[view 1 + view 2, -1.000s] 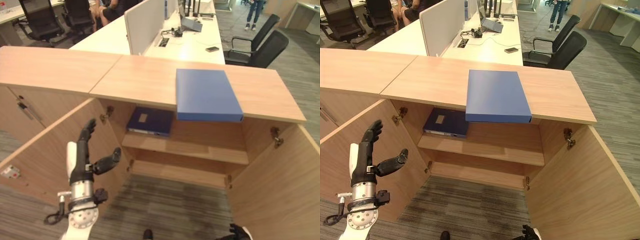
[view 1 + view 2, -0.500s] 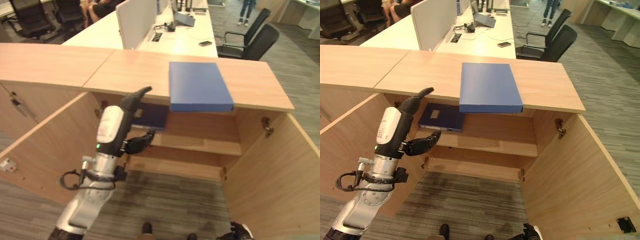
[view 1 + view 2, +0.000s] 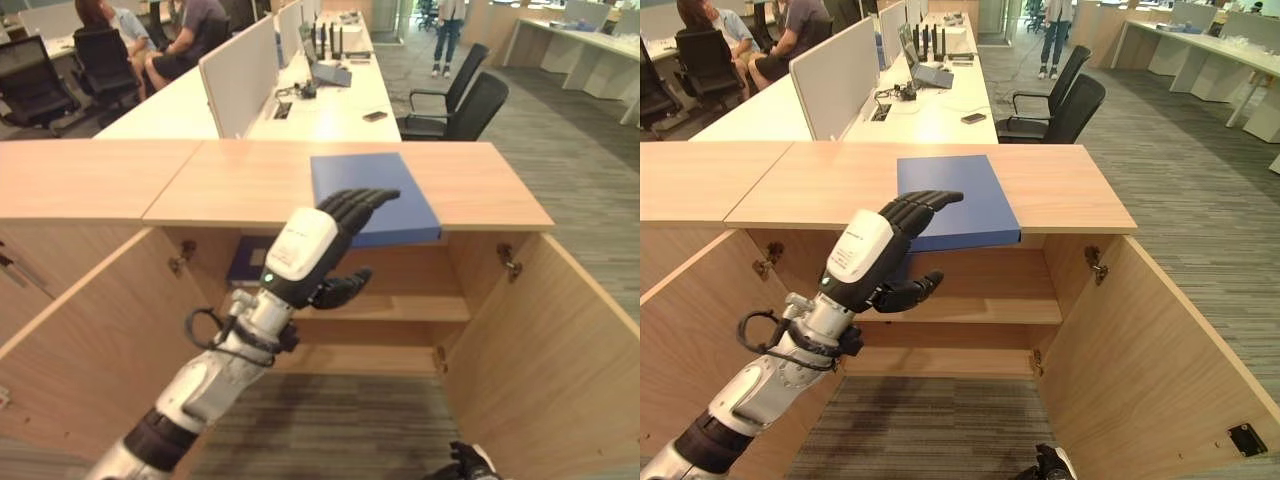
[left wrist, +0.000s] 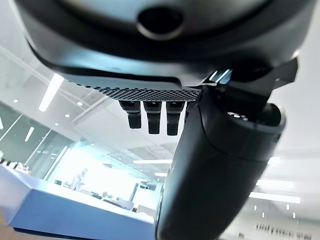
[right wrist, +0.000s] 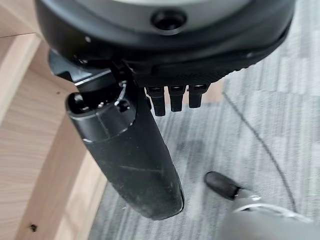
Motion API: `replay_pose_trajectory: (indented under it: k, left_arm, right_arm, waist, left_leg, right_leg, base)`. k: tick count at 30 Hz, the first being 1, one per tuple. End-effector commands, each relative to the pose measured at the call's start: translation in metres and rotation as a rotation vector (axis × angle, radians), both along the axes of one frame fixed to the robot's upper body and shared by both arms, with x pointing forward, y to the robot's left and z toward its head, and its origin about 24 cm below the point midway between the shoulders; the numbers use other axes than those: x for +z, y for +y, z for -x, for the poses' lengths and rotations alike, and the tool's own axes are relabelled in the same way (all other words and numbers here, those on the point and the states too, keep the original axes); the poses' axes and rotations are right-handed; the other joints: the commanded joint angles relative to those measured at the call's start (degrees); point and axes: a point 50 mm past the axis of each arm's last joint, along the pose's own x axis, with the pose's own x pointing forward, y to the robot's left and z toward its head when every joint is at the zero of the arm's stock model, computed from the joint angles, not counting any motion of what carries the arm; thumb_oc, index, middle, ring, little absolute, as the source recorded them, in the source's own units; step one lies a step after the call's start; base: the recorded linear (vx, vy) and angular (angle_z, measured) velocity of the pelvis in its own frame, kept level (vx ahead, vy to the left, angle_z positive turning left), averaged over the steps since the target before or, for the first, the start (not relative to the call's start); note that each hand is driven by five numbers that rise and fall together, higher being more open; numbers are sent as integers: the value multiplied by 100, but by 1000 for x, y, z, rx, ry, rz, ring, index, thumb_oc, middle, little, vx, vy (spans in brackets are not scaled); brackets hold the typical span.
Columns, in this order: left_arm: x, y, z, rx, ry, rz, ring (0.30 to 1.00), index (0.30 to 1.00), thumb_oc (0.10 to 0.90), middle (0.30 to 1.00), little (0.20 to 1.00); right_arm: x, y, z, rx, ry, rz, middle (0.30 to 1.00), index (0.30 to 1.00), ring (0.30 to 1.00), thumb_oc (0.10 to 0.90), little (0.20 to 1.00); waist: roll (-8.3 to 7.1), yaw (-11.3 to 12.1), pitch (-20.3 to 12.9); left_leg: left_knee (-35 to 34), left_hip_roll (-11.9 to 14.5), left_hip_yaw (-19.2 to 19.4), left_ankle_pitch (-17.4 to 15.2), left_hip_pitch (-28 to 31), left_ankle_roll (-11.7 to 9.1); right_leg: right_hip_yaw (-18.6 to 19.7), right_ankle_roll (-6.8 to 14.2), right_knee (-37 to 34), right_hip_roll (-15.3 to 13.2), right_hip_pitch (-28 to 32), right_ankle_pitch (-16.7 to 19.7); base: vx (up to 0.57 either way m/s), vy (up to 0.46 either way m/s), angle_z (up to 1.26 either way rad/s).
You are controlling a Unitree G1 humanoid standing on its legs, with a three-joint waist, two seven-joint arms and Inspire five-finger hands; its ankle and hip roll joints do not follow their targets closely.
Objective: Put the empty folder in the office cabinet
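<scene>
The blue folder will gape open a little when the robot carries it inside, because its cover isn't held tight against the rest, as the dark gap along the bottom of the thick near end shows.
A blue folder lies flat on the wooden cabinet top, its near end hanging over the front edge above the open compartment. My left hand is raised in front of the cabinet, open, with straight fingers reaching over the folder's near edge and the thumb spread below. In the left wrist view the folder shows just past the thumb. My right hand hangs low near the floor, open, with nothing in it.
Both cabinet doors stand open, left and right. A dark blue folder lies on the inner shelf. Behind are desks with a partition, a black chair and seated people.
My left arm has swung up from beside the left door to the folder's front edge. The camera has shifted, so the whole scene sits differently.
</scene>
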Motion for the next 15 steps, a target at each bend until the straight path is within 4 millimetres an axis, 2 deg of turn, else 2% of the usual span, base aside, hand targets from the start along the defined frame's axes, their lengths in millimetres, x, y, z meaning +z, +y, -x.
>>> replay_pose_trajectory:
  k: [1,9,15]
  left_arm:
    - [47,-13,-18,5,-254,54,900,900,800,900,900]
    - [51,-32,-51,98,-332,-92,900,900,800,900,900]
    - [50,-38,-66,160,-331,-131,900,900,800,900,900]
  right_arm:
    - [11,-3,-30,60,-78,60,900,900,900,800,900]
    - [12,-6,-33,53,-75,75,900,900,900,800,900]
    - [12,-8,-32,36,-72,78,900,900,900,800,900]
  waist:
    - [-295,-49,-282]
    - [-219,-222,-329]
    - [-196,-309,-350]
  left_leg:
    - [-44,-328,39,-834,97,6]
    - [-44,-360,113,-939,193,52]
    - [-44,-367,168,-977,245,70]
  right_leg:
    - [90,214,40,116,-61,-518]
    - [159,268,40,64,-48,-524]
    - [200,295,40,37,-38,-526]
  base:
    - [13,26,-5]
    - [21,33,-9]
    - [10,15,-10]
